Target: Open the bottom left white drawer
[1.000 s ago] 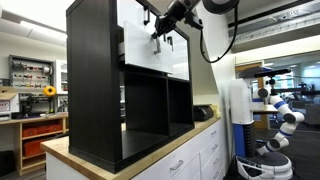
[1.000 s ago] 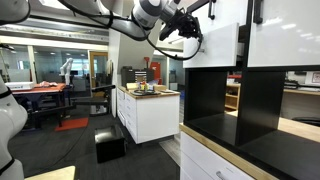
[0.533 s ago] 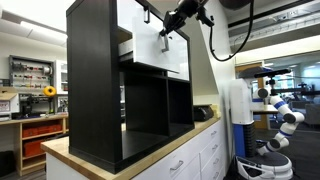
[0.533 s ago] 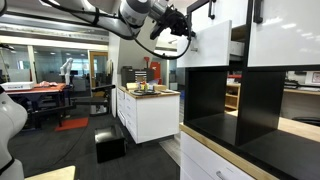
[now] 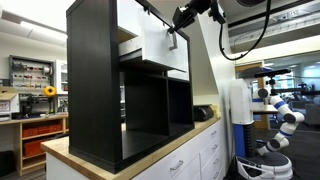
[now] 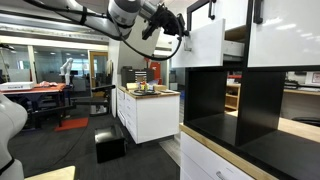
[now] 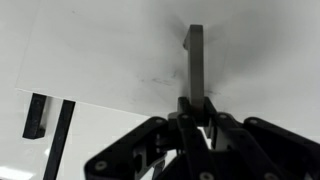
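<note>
I should go on pulling until the drawer stands well out and then let go, because my gripper holds the drawer's grey handle and the white drawer's way (image 5: 154,43) out is open.
The white drawer (image 5: 160,45) sits in the top row of the black shelf unit (image 5: 95,80) and stands partly pulled out, its pale side (image 5: 128,48) showing. It also shows in the other exterior view (image 6: 205,45). My gripper (image 5: 176,29) is shut on its grey vertical handle (image 7: 195,55). In the wrist view the gripper (image 7: 195,108) clamps the handle's upper end against the glossy white front (image 7: 100,50). The gripper (image 6: 186,22) reaches in from the left in an exterior view.
A matching white front (image 6: 285,35) with a black handle (image 6: 257,10) stays shut beside it; another black handle (image 7: 37,115) shows in the wrist view. The open black cubbies (image 5: 150,105) lie below. The unit stands on a wooden counter (image 5: 185,135) with white drawers (image 5: 208,155).
My gripper has moved away from the shelf unit, holding the handle, and the white drawer has slid further out with it.
</note>
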